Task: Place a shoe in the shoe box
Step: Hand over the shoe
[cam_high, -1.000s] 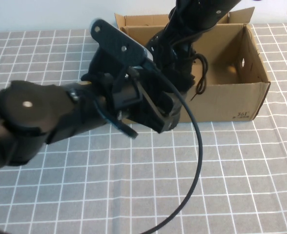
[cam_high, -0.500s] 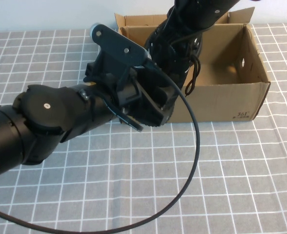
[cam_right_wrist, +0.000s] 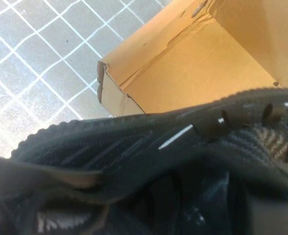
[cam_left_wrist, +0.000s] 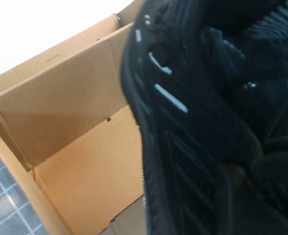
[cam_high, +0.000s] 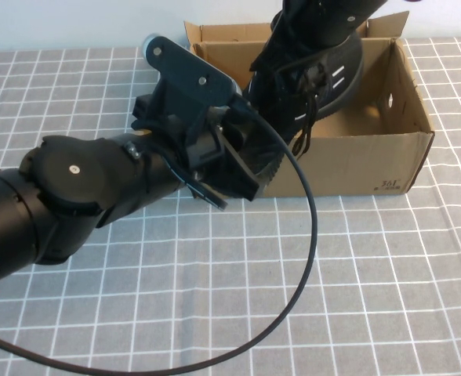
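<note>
I should use my left gripper to swing the heel inside, along the box's far side, because the black shoe lies slanted across the box with its heel end over the box's front side.
The black shoe hangs tilted over the open brown shoe box, its white dash marks facing up. The right arm comes down from the far side, and my right gripper is shut on the shoe at its collar. My left gripper sits at the box's front left corner, against the shoe's lower end, where the ridged sole shows. In the left wrist view the shoe fills the space at my left gripper, above the box floor.
The left arm's black cable loops across the white-gridded grey cloth in front of the box. The box's flaps stand up at its far side. Small black print marks its front right corner.
The shoe has swung so its white-dashed side now shows, and it reaches further right over the box. The left gripper stays at the box's front left corner, beside the shoe's sole.
</note>
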{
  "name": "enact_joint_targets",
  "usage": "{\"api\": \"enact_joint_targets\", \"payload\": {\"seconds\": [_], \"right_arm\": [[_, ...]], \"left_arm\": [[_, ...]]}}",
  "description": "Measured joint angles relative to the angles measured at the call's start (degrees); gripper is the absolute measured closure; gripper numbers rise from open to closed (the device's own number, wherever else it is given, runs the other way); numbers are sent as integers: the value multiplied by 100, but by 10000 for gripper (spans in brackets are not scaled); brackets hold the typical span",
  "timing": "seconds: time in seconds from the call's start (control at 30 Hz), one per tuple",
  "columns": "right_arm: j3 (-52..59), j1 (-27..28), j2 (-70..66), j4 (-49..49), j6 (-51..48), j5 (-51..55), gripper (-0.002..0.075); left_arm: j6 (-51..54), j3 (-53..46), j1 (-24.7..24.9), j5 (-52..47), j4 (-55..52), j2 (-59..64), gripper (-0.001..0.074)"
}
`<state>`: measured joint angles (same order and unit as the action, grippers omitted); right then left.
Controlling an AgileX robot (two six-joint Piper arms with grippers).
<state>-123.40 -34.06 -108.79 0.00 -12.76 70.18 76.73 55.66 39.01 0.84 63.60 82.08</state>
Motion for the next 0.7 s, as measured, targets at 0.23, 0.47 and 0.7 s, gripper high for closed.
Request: {"api": "enact_joint_targets", "payload": {"seconds": [0.23, 0.47, 0.7], "right_arm": [[0, 0, 0, -38, 0, 59, 732], [-13, 14, 0, -60, 0, 231, 709], [-26, 14, 0, 0, 0, 231, 506]], "left_arm": [[14, 0, 0, 53, 9, 0, 708], [164, 0, 0, 29, 9, 0, 715], [209, 176, -267, -567, 9, 60, 718]]}}
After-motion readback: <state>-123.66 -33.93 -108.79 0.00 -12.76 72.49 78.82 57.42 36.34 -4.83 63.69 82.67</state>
